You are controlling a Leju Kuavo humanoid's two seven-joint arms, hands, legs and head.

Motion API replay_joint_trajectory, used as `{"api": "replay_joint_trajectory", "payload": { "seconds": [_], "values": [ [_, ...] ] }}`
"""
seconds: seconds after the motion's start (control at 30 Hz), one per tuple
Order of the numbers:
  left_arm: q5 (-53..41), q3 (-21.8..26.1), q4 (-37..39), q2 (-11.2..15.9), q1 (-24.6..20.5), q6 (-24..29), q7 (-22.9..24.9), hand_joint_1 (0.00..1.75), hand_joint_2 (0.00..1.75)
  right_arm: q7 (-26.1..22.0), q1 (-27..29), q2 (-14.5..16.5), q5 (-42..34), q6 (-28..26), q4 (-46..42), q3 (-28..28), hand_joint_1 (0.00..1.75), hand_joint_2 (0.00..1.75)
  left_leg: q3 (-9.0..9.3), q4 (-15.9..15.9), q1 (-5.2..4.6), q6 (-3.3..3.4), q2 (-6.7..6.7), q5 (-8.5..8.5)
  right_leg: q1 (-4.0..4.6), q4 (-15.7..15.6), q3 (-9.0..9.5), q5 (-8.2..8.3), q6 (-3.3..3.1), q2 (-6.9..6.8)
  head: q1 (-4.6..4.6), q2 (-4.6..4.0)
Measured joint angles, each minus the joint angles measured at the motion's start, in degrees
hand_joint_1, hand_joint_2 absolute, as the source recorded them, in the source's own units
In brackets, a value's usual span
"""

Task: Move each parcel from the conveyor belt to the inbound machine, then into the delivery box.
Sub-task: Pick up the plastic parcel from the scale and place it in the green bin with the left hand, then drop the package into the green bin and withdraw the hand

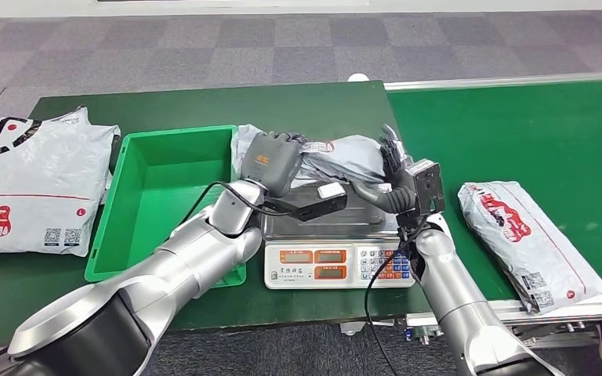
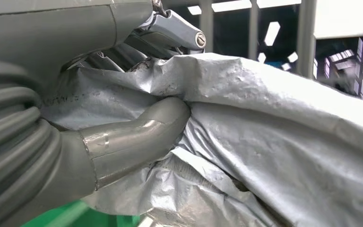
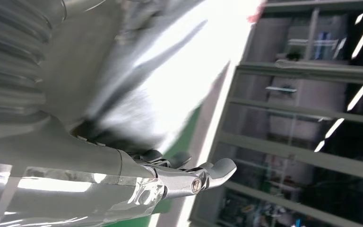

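Note:
The near end of the parcel on the green conveyor belt (image 1: pixel 531 244) will bunch up narrow when I lift it, because the parcel has a slack, wrinkled side (image 1: pixel 495 254).
A crumpled grey parcel (image 1: pixel 343 157) hangs just above the scale (image 1: pixel 337 254). My left hand (image 1: pixel 270 160) grips its left end. In the left wrist view the thumb (image 2: pixel 137 137) presses into the grey plastic (image 2: pixel 274 132) while the fingers (image 2: pixel 170 28) lie over its top. My right hand (image 1: pixel 392 168) stands at the parcel's right end, fingers straight up and thumb spread beneath it. In the right wrist view the parcel (image 3: pixel 170 80) is a bright blur beside the palm, with the fingers (image 3: pixel 212 170) stretched out. A second parcel (image 1: pixel 527 239) lies on the green conveyor belt (image 1: pixel 517 133).
The green delivery box (image 1: pixel 129 211) stands just left of the scale, under my left forearm. A large white parcel (image 1: pixel 31 184) lies on the table at the far left. The scale's keypad and displays face the table's near edge.

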Motion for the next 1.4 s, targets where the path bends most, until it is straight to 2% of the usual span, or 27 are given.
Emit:
{"api": "replay_joint_trajectory", "payload": {
  "seconds": [0.13,0.27,0.4,0.53,0.67,0.77,0.87,1.0,1.17,1.3,1.4],
  "values": [
    [-3.6,3.4,-0.8,1.4,0.0,1.8,0.7,1.75,1.75,2.0,2.2,-0.6,0.4,-0.5,-2.8,-1.3,0.00,1.75,-0.01,0.0,0.00,0.00,0.02,0.00,0.00,0.0,-0.02,0.00,0.00,0.02,0.01,0.00],
    [-11.1,7.1,-2.7,3.5,0.1,3.5,3.4,1.75,1.75,3.4,5.1,-1.4,0.8,-1.1,-6.2,-2.3,0.00,1.75,-0.01,0.0,0.00,-0.01,0.02,-0.01,0.00,0.0,-0.02,0.00,0.00,0.01,0.01,0.01],
    [-17.9,12.5,-5.4,6.1,0.9,3.4,3.7,1.75,1.75,4.0,8.6,-2.0,1.3,-1.3,-10.1,-3.4,0.00,1.75,-0.03,0.0,0.00,-0.02,0.04,-0.02,0.00,0.0,-0.06,-0.01,-0.01,0.04,0.00,0.00],
    [-20.1,16.1,-7.1,7.2,1.6,3.3,3.9,1.75,1.75,4.4,9.8,-2.3,1.6,-1.3,-12.1,-3.9,0.00,1.75,-0.05,0.0,0.00,-0.02,0.05,-0.02,0.00,0.0,-0.07,-0.02,-0.01,0.04,0.00,0.00],
    [-27.5,21.2,-9.7,9.5,3.7,3.9,5.0,1.75,1.75,4.7,11.2,-2.4,2.5,-1.7,-13.9,-4.3,0.00,1.75,-0.05,0.0,0.00,-0.04,0.08,-0.03,0.00,0.0,-0.06,-0.02,-0.02,0.07,0.01,-0.01],
    [-33.3,28.4,-14.1,13.1,8.2,4.4,4.4,1.75,1.75,5.3,13.2,-2.6,3.4,-2.0,-16.2,-5.6,0.00,1.75,0.04,-0.1,0.00,-0.17,0.30,-0.13,0.00,0.0,-0.09,-0.04,-0.05,0.33,0.02,-0.01],
    [-37.0,37.1,-20.1,16.8,15.1,3.7,2.7,1.75,1.75,5.5,15.4,-3.1,3.9,-2.1,-18.4,-7.0,0.00,1.75,0.18,-0.1,0.01,-0.24,0.58,-0.24,0.00,0.0,-0.09,-0.11,-0.16,0.62,0.00,0.00],
    [-39.2,48.3,-31.2,20.5,27.5,1.7,0.8,1.75,1.75,4.5,18.8,-4.7,3.3,-1.2,-20.8,-8.8,0.00,1.75,0.24,-0.2,0.01,-0.29,0.65,-0.39,0.01,0.0,-0.08,-0.28,-0.24,0.67,0.01,0.00],
    [-41.8,57.7,-45.3,22.8,41.9,0.4,0.2,1.75,1.75,3.6,21.3,-6.1,2.9,-0.4,-22.2,-10.5,0.00,1.75,0.24,-0.1,0.02,-0.28,0.64,-0.64,0.00,0.0,-0.07,-0.52,-0.20,0.67,0.01,-0.01],
    [-43.2,61.0,-53.4,23.6,48.6,-0.5,0.4,0.00,1.75,3.3,23.0,-6.2,2.8,-0.5,-23.5,-10.9,0.00,1.75,0.24,-0.1,0.01,-0.21,0.62,-0.74,0.01,0.0,-0.02,-0.61,-0.19,0.60,0.01,-0.01],
    [-43.2,62.3,-56.8,24.1,51.4,-1.0,0.9,0.00,1.75,3.1,24.1,-6.2,2.8,-0.8,-24.3,-11.0,0.00,1.75,0.26,-0.1,0.02,-0.23,0.62,-0.76,0.01,0.0,-0.01,-0.63,-0.20,0.60,0.01,0.00]
  ]
}}
